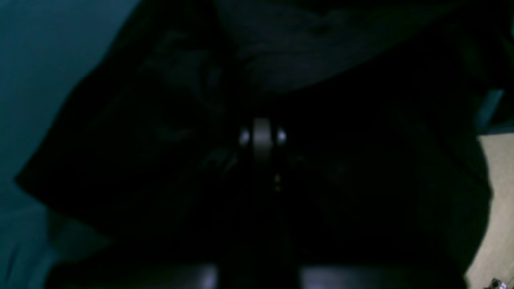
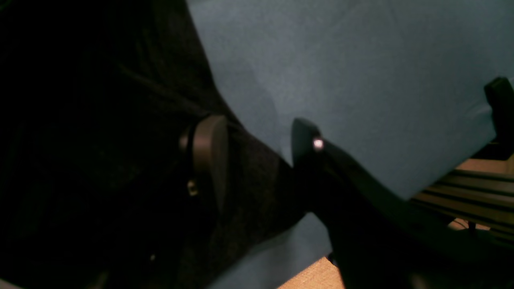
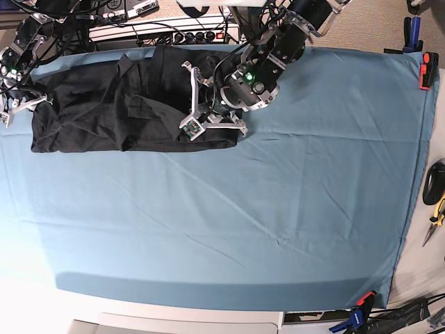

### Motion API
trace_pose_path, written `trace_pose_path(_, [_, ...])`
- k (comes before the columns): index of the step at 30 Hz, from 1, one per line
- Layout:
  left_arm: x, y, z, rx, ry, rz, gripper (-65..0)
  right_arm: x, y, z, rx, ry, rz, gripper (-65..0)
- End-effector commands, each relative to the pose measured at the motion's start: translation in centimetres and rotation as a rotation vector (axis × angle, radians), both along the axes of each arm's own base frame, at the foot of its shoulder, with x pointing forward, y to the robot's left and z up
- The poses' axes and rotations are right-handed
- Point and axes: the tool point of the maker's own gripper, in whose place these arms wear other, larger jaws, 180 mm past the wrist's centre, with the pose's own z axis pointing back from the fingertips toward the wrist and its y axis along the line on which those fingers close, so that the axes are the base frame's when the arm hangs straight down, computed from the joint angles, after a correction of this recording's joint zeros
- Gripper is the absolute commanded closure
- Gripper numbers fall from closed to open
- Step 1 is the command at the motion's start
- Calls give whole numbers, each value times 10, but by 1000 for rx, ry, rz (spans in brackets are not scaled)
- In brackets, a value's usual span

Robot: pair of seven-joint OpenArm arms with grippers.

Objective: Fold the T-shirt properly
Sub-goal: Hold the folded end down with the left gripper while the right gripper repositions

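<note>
My left gripper should gently move the fabric it holds back toward the T-shirt's front edge (image 3: 161, 145) beside the fold and let it go, because the fabric slants in a diagonal fold across the T-shirt (image 3: 159, 116).
The black T-shirt (image 3: 104, 111) lies as a wide, rumpled band at the back left of the blue cloth. My left gripper (image 3: 191, 125) is down on the shirt's right part. In the left wrist view its fingertips (image 1: 263, 136) are pressed together, with dark T-shirt fabric (image 1: 281, 60) all around them. My right gripper (image 3: 24, 106) sits at the shirt's left end. In the right wrist view the right gripper (image 2: 257, 144) is open: one pad (image 2: 209, 156) is over the T-shirt (image 2: 100, 140), the other over bare cloth, and the shirt's edge runs between them.
The blue table cloth (image 3: 243, 209) covers the whole table. Power strips and cables (image 3: 160, 28) run along the back edge. An orange clamp (image 3: 425, 69) and pliers (image 3: 434, 219) are at the right edge, and a blue clamp (image 3: 354, 316) is at the front.
</note>
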Motion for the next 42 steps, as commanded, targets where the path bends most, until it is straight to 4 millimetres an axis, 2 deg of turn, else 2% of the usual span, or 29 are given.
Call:
trace_pose_path(1, [8, -5, 12, -23, -39, 1, 0, 9, -9, 17, -38, -46, 7, -262])
trace_pose_path(7, [15, 10, 5, 60, -65, 54, 0, 9, -9, 17, -38, -45, 7, -262])
trace_pose_path(11, [17, 12, 4, 64, -69, 80, 0, 9, -9, 17, -38, -46, 7, -262])
trace_pose_path(20, [16, -22, 28, -110, -56, 80, 0, 10, -8, 17, -35, -50, 8, -262])
trace_pose_path(24, [18, -29, 35, -136, -75, 73, 0, 11, -7, 17, -25, -60, 8, -262])
trace_pose_path(27, [18, -31, 33, -141, -74, 71, 0, 11, -7, 17, -26, -60, 8, -262])
trace_pose_path(34, [17, -38, 4, -115, -20, 69, 0, 15, -7, 19, -27, -70, 9, -262])
trace_pose_path(37, [24, -43, 7, -117, -26, 66, 0, 18, -7, 21, -27, -78, 8, -262])
trace_pose_path(42, [35, -55, 24, -157, -48, 63, 0, 18, -7, 21, -24, -81, 9, -262])
